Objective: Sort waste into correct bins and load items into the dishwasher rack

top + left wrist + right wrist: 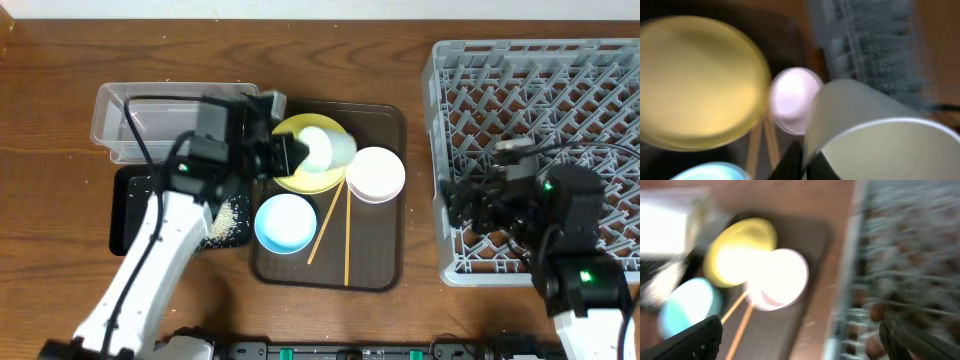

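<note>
I should take the cup's loose end with my right gripper for loading, because my left gripper is holding the pale green cup by its rim (309, 150), across from the grey rack.
My left gripper (298, 152) is shut on the rim of the pale green cup (330, 147) and holds it on its side above the yellow plate (308, 183). The cup (865, 130) takes up the lower right of the left wrist view, pinched at my fingers (807, 162). The white bowl (375, 173), light blue bowl (285, 222) and two chopsticks (346, 235) lie on the brown tray (380, 255). My right gripper (802, 340) is open and empty, over the left edge of the grey rack (540, 100). Rice scraps (232, 222) lie in the black tray (125, 215). The wrapper and tissue are out of view.
The clear tub (130, 125) stands at the back left, behind the black tray. The rack fills the right side of the table. The right wrist view is blurred and shows the white bowl (780, 277) and yellow plate (740, 245).
</note>
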Controlling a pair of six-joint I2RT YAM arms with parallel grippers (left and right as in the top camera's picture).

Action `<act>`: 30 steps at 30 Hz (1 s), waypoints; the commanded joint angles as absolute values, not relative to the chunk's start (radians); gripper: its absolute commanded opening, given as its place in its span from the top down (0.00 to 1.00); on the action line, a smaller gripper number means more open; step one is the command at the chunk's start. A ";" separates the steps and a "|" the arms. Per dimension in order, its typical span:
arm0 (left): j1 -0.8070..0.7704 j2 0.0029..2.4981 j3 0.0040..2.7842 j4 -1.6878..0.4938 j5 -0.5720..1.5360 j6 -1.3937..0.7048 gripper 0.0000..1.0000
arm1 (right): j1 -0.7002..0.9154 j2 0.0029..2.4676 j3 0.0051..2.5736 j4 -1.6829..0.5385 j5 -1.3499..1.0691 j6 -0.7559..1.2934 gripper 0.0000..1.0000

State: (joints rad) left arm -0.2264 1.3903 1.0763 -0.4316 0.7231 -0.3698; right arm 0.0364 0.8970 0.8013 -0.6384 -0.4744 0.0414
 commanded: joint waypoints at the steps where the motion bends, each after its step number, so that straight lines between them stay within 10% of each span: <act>1: -0.206 1.467 1.082 -0.397 1.097 -0.448 0.94 | 0.047 0.960 0.815 -0.674 -0.828 -0.067 0.03; 30: -0.277 1.633 1.082 -0.345 1.397 -0.519 0.94 | 0.178 1.248 0.815 -0.183 -1.190 -0.164 0.15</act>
State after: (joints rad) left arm -0.2733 1.6310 1.0760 -0.3470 1.3670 -0.5014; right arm 0.1455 1.2499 0.8024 -0.1867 -1.1339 -0.1810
